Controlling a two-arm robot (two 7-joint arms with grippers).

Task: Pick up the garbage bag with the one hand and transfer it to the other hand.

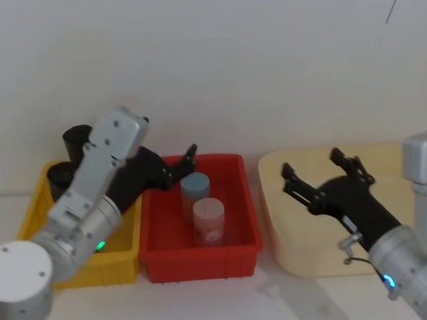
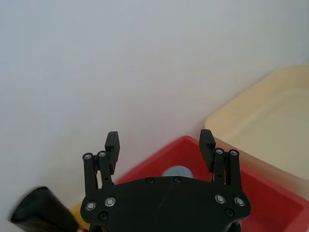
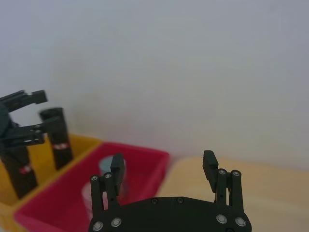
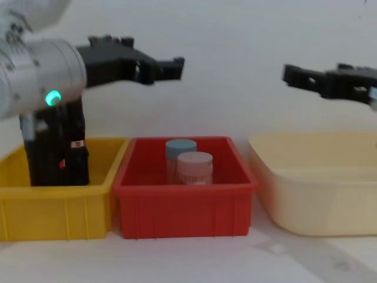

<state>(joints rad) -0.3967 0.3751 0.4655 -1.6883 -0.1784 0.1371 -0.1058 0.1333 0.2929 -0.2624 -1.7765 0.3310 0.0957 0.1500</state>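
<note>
The garbage bag [image 4: 45, 154] is standing upright as a roll [image 4: 48, 177] in the yellow bin, so it will stay straight when I lift it.
Two black rolls [image 1: 73, 143] [image 1: 58, 177] stand upright in the yellow bin [image 1: 33, 218], partly behind my left arm. In the right wrist view both rolls [image 3: 58, 135] [image 3: 18, 162] carry a small red label, so I cannot single out the plain garbage bag. My left gripper [image 1: 187, 165], on the green-ringed arm, hangs open and empty high above the red bin's back left corner [image 4: 168, 66] [image 2: 159, 140]. My right gripper [image 1: 312, 167], on the blue-ringed arm, is held open and empty in the air over the cream tub [image 4: 315, 73] [image 3: 163, 162].
The red bin [image 1: 205, 266] in the middle holds a blue-lidded jar [image 1: 195, 183] and a pink jar [image 1: 208, 212]. A cream tub [image 1: 275, 221] stands to its right. A white wall rises close behind the three containers.
</note>
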